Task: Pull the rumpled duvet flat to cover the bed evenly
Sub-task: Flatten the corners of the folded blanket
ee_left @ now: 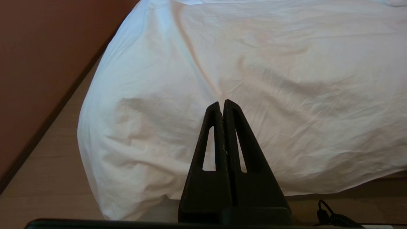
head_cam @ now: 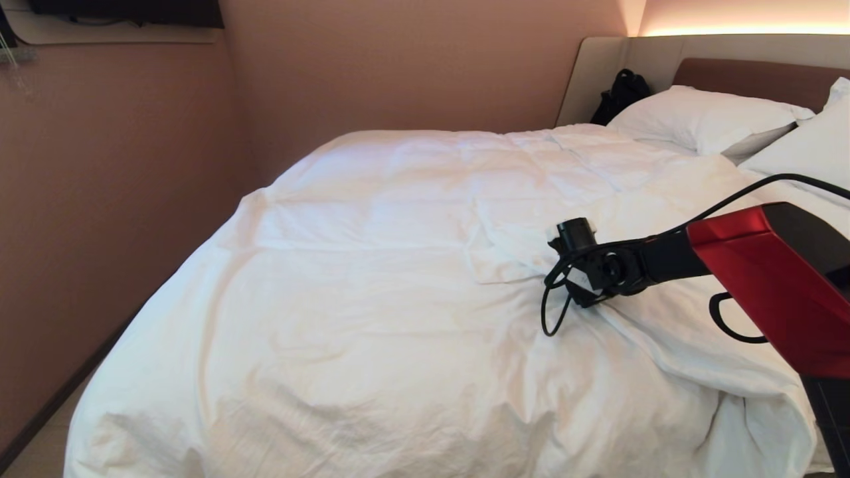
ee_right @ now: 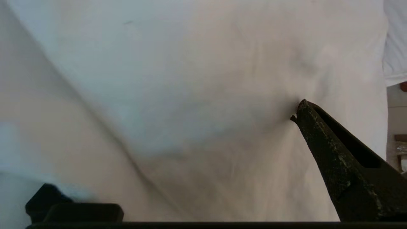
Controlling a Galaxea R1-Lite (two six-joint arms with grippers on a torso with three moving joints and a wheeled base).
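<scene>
The folded-over flap's corner (head_cam: 479,279) is loose on top of the duvet, so the flap (head_cam: 522,248) will slide back over the duvet and open out when I pull it.
The white duvet (head_cam: 398,299) lies spread over the bed (head_cam: 750,76), wrinkled, with a folded-over flap (head_cam: 505,259) near the middle right. My right gripper (head_cam: 588,292) reaches in from the right and sits low on the duvet just beside that flap. In the right wrist view the right gripper (ee_right: 173,146) is open wide, one fingertip (ee_right: 305,109) denting the duvet (ee_right: 190,79), with no cloth pinched. My left gripper (ee_left: 222,103) is shut and empty, parked facing the duvet (ee_left: 254,79) where it hangs over the bed's foot corner.
Two white pillows (head_cam: 704,119) (head_cam: 810,153) lie at the headboard, with a black bag (head_cam: 621,96) beside them. A pink wall (head_cam: 99,199) runs close along the bed's left side, leaving a narrow strip of floor (ee_left: 41,178).
</scene>
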